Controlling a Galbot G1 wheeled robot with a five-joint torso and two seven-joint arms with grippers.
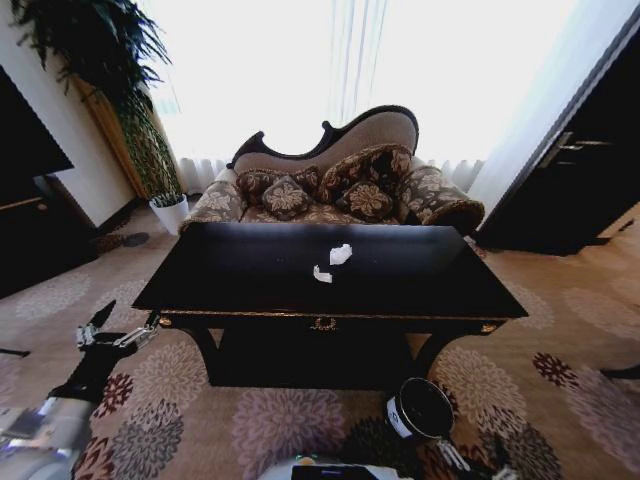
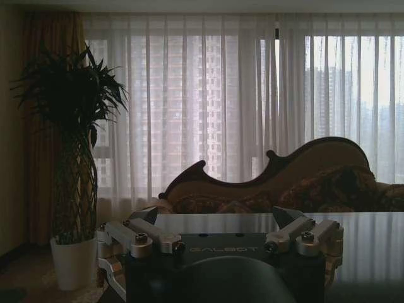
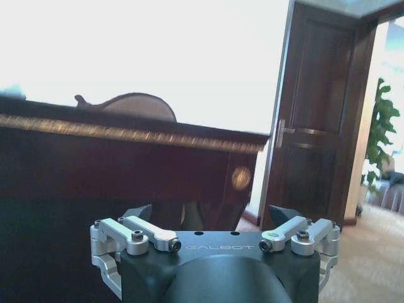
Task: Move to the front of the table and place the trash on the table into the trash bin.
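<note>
I expect the farther wad to come up by itself when I lift it, because a dark gap can be seen between the white paper wads.
The glossy black table with gold edge trim stands straight ahead in the head view. Two small white paper wads of trash lie close together near the middle of its top. The black trash bin, with a pale rim and a white label, stands on the carpet below the table's front right. My left gripper hangs open and empty off the table's front left corner, level with the tabletop in its wrist view. My right gripper is open and empty, low beside the table's trimmed edge.
A patterned sofa with cushions stands behind the table, before bright curtained windows. A potted plant is at the back left, and dark cabinets and a door flank the room. Flowered carpet lies open before the table.
</note>
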